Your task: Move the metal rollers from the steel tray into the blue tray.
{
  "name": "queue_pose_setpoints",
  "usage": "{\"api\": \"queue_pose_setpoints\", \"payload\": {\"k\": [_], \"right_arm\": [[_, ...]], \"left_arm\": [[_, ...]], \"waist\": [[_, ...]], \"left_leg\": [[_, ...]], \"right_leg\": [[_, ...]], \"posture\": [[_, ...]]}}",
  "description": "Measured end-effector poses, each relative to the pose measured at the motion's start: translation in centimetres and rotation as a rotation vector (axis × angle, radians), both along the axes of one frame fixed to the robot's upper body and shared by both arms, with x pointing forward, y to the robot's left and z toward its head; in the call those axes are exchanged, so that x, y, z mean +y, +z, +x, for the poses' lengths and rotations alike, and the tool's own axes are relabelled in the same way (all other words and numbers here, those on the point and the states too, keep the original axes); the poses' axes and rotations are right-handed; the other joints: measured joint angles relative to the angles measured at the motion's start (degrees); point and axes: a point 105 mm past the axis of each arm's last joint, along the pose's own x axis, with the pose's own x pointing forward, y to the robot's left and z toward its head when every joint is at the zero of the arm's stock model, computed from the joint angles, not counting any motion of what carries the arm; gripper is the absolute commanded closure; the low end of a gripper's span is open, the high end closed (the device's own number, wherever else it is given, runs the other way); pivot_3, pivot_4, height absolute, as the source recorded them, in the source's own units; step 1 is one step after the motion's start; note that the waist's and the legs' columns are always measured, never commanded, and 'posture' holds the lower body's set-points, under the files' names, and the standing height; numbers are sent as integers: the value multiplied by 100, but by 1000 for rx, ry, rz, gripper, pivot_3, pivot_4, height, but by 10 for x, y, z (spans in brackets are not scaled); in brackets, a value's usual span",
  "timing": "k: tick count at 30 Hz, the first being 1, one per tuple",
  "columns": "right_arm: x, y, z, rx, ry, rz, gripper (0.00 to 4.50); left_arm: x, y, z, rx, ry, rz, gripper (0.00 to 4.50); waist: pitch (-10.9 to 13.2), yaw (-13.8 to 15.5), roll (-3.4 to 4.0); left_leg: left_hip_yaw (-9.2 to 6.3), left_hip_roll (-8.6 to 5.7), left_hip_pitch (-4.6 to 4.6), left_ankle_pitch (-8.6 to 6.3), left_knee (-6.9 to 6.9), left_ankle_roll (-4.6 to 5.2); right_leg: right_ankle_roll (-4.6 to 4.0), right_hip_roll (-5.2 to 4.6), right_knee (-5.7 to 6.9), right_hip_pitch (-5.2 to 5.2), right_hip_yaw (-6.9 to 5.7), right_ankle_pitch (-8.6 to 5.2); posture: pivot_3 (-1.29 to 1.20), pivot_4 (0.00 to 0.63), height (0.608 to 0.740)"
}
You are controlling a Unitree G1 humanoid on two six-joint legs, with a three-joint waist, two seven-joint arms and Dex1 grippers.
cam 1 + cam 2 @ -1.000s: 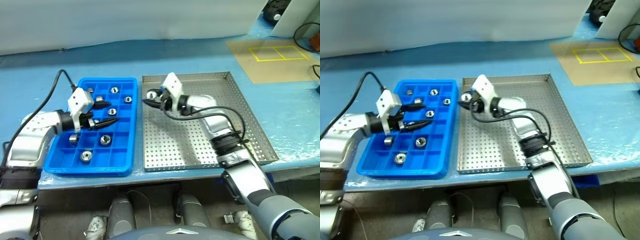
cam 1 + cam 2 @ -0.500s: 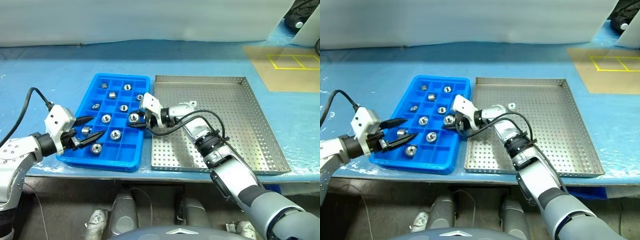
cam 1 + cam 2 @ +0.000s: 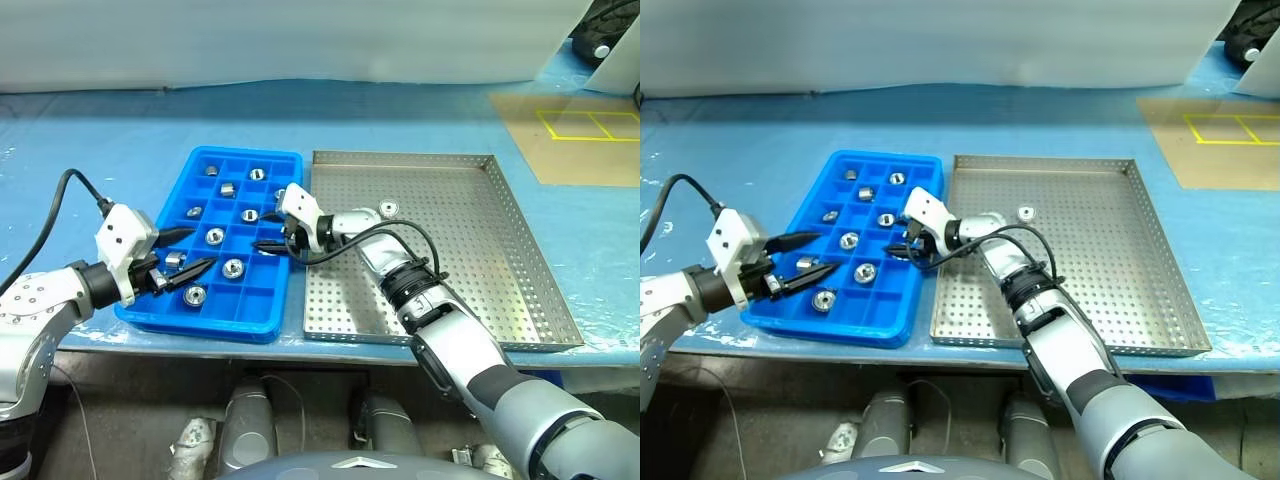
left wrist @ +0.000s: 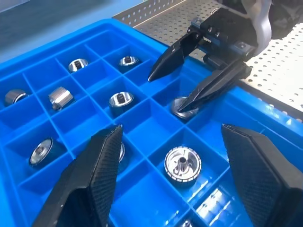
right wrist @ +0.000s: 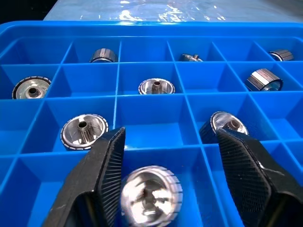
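I should expect the steel tray to be empty once I move one more roller out of it, because a lone metal roller can be seen on the steel tray's open perforated bottom.
The blue tray lies left of the steel tray, and several metal rollers sit in its compartments. One roller lies on the steel tray's far part. My right gripper reaches across to the blue tray's right column and is open. A roller rests in the compartment between its fingers, with a gap on one side. My left gripper hovers open and empty over the tray's near left compartments.
A brown board with a yellow taped rectangle lies at the far right on the blue-covered table. A black cable loops from my left wrist. The table's front edge runs just below both trays.
My right gripper brought a roller from the steel tray over the blue tray, sank and opened; the roller now lies in a compartment. My left gripper drew back towards the tray's near left corner.
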Motion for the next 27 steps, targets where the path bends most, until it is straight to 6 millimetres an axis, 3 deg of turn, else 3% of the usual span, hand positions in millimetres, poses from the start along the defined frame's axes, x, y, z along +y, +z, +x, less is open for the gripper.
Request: {"api": "queue_pose_setpoints", "payload": {"k": [6,13,20,23,27], "right_arm": [[-25,10,12,-12,-91,29,1531],[-81,32,44,-92,-374,76,1531],[-132,27,62,-123,-638,83,1531],[-149,22,64,-124,-710,79,1531],[-157,11,63,-104,-752,71,1531]], "left_arm": [[-13,1,15,5,-71,-16,993],[-59,2,49,-26,-255,-74,993],[-109,-2,78,-47,-417,-104,993],[-122,-2,83,-59,-463,-110,993],[-131,-8,83,-46,-499,-117,993]], "waist": [[0,-23,0],[-3,-134,-4],[-3,-375,-4],[-3,-474,-4],[-3,-582,-4]], "left_leg": [[0,-1,1,1,11,-1],[2,-3,3,19,23,-29],[5,-5,-4,19,29,-26],[7,-4,-1,18,30,-24],[7,-3,0,15,34,-19]], "right_leg": [[1,1,8,1,3,1],[2,2,12,6,11,3],[1,5,8,1,18,4],[1,7,8,2,22,4],[1,8,9,2,23,4]], "posture": [[3,150,740],[-138,150,740],[-247,150,740],[-273,150,740],[-285,150,740]]}}
